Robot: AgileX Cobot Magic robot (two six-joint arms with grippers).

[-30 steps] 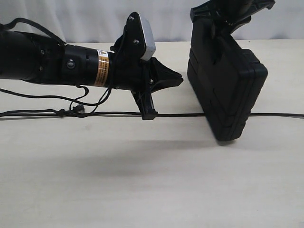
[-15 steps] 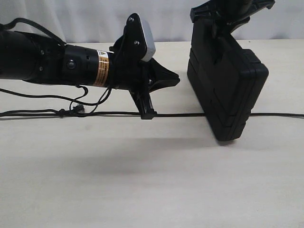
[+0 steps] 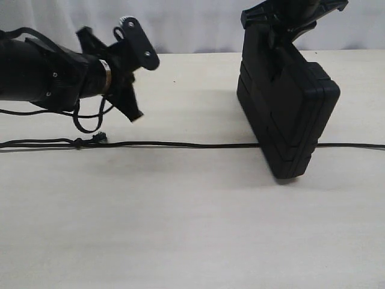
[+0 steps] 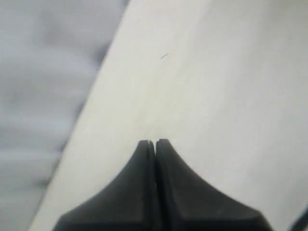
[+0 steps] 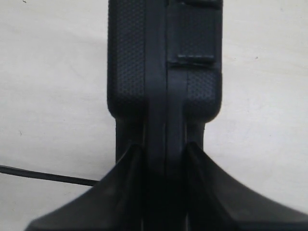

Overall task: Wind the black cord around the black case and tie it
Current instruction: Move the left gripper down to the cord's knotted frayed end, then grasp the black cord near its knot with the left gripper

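The black cord's loop (image 3: 27, 143) faces away from the black case, so my left gripper should grab the cord by its knot (image 3: 78, 142) and turn the loop to face the case.
The black case (image 3: 289, 114) stands on edge on the table, tilted, with my right gripper (image 3: 281, 27) shut on its top edge. In the right wrist view the case (image 5: 163, 72) runs between the fingers of my right gripper (image 5: 163, 149). The black cord (image 3: 180, 144) lies straight across the table and passes under the case, with a knot (image 3: 78, 142) and a loose tip at the left. The cord (image 5: 48, 175) also shows beside the case in the right wrist view. My left gripper (image 3: 136, 115) hangs above the cord's left part, apart from it. My left gripper (image 4: 155, 142) is shut and empty.
A pale curtain (image 3: 192, 24) hangs behind the table's far edge (image 3: 192, 53). The left arm's thin glossy cables (image 3: 84, 123) loop down close to the cord's knot.
My left gripper has pulled back to the left, twisted and come down a little. The cord still lies on the table. The case and right gripper have not moved.
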